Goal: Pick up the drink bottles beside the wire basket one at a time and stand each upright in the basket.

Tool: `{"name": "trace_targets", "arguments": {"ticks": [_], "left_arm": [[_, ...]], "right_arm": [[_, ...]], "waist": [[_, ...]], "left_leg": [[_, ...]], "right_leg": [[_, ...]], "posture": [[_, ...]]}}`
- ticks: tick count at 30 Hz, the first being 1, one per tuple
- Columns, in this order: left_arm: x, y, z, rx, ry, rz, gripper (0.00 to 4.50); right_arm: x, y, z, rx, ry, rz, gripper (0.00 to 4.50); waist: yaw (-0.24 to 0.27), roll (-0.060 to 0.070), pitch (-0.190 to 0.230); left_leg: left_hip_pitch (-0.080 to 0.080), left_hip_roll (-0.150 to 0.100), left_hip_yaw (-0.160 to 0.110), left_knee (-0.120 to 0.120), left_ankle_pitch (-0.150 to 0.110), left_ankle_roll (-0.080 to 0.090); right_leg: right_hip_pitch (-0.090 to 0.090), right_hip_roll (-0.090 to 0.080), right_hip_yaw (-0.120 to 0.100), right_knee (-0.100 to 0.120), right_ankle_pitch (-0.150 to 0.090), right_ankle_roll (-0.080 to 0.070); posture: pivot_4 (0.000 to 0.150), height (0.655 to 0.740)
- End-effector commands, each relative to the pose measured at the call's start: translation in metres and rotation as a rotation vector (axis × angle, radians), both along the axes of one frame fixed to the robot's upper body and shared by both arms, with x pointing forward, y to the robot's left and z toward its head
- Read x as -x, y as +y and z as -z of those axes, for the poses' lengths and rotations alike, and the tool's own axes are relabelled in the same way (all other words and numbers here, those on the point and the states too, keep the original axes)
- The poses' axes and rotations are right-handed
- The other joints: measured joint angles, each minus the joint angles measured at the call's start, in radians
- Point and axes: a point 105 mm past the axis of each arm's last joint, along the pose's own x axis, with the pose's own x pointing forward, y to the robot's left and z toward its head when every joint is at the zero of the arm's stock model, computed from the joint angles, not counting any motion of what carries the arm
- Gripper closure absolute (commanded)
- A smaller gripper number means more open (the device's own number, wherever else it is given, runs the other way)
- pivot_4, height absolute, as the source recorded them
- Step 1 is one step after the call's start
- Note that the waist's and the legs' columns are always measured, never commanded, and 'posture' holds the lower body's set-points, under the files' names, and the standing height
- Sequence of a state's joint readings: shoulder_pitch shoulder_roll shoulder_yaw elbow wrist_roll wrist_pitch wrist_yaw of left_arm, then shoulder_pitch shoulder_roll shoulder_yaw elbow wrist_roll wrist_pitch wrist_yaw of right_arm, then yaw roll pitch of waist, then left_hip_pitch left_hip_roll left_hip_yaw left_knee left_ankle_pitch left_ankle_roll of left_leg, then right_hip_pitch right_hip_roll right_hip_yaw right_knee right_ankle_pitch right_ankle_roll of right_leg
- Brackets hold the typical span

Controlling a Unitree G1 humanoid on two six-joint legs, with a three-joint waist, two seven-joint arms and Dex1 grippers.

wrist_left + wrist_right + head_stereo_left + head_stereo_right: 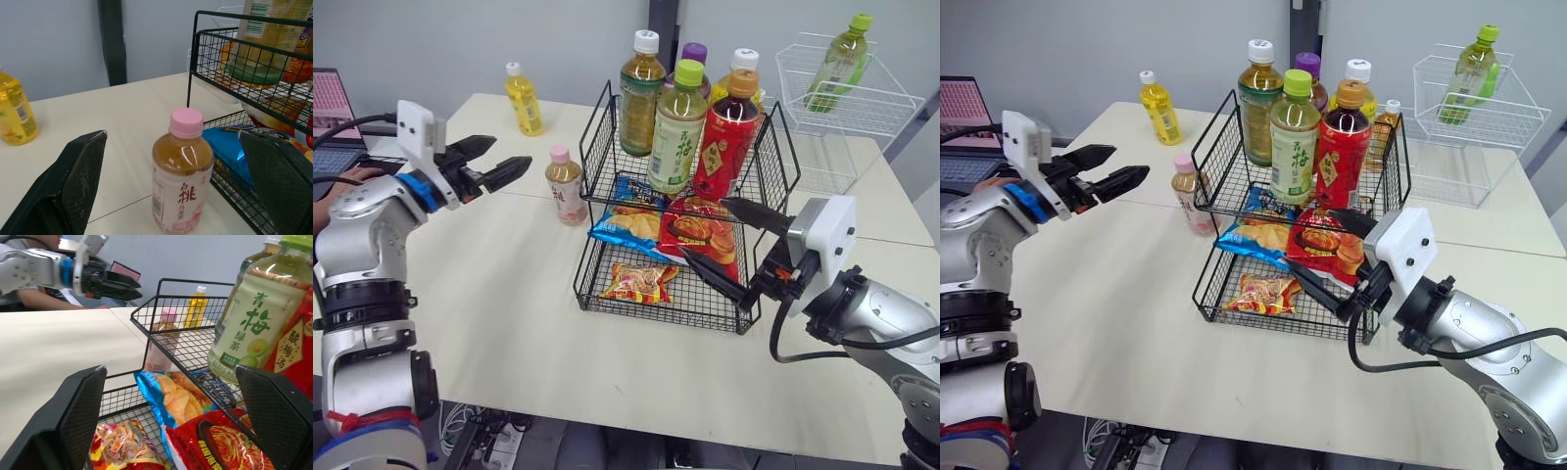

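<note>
My gripper will bring the peach drink bottle [567, 191] along, hanging from the pink cap [560, 154], when I lift, because the cap sits all the way down on the bottle's neck.
A small pink-capped peach drink bottle [566, 185] stands upright on the table, just left of the black two-tier wire basket [597, 147]. A yellow drink bottle [524, 99] stands farther back to the left. Several bottles stand upright in the basket's top tier, among them a green-capped tea bottle [677, 127] and a red-labelled one [726, 137]. My left gripper [509, 153] is open, held above the table left of the pink-capped bottle [181, 171] and pointing at it. My right gripper [703, 225] is open in front of the basket's right side and holds nothing.
Snack bags [641, 282] lie in the basket's lower tiers. A white wire basket [822, 108] at the back right holds an upright green bottle [837, 59]. A laptop [333, 108] and a person's hand [352, 176] are at the far left.
</note>
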State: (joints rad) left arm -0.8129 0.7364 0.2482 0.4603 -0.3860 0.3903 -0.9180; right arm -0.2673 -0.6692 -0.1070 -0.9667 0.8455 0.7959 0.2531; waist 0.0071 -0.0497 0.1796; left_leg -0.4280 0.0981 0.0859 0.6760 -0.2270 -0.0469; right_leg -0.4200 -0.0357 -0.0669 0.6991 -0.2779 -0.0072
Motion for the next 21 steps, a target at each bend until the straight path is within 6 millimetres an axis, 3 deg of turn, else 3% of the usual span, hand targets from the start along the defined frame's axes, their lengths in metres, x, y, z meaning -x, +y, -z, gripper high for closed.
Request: {"name": "trace_targets", "arguments": {"ticks": [1, 15, 18, 21], "left_arm": [[-0.010, -0.011, -0.010, -0.022, -0.046, -0.003, 0.01], [-0.047, -0.045, 0.001, 0.025, -0.009, -0.030, 0.01], [-0.051, -0.048, 0.003, 0.036, -0.003, -0.036, 0.61], [-0.053, -0.053, 0.002, 0.043, -0.011, -0.020, 1.59]], "right_arm": [[0.012, 0.002, -0.010, 0.017, -0.040, -0.044, 0.00], [0.011, 0.003, -0.012, 0.067, -0.042, -0.094, 0.00], [0.010, 0.004, -0.013, 0.063, -0.048, -0.092, 0.00], [0.009, 0.004, -0.015, 0.055, -0.051, -0.090, 0.00]], "waist": [[0.000, 0.000, 0.000], [-0.006, 0.000, 0.000], [-0.006, 0.000, 0.000], [-0.007, 0.000, 0.000]], "left_leg": [[0.000, 0.000, 0.000, 0.000, 0.000, 0.000], [-0.001, 0.000, 0.000, 0.000, 0.000, 0.000], [-0.001, 0.000, 0.000, 0.000, 0.000, 0.000], [-0.001, 0.000, 0.000, 0.000, 0.000, 0.000]], "right_leg": [[0.000, 0.000, 0.000, 0.000, 0.000, 0.000], [0.000, 0.000, -0.001, 0.000, 0.000, 0.000], [0.000, 0.000, -0.001, 0.000, 0.000, 0.000], [0.000, 0.000, -0.001, 0.000, 0.000, 0.000]], "posture": [[0.150, 0.7148], [0.150, 0.7148], [0.150, 0.7148], [0.150, 0.7148]]}}
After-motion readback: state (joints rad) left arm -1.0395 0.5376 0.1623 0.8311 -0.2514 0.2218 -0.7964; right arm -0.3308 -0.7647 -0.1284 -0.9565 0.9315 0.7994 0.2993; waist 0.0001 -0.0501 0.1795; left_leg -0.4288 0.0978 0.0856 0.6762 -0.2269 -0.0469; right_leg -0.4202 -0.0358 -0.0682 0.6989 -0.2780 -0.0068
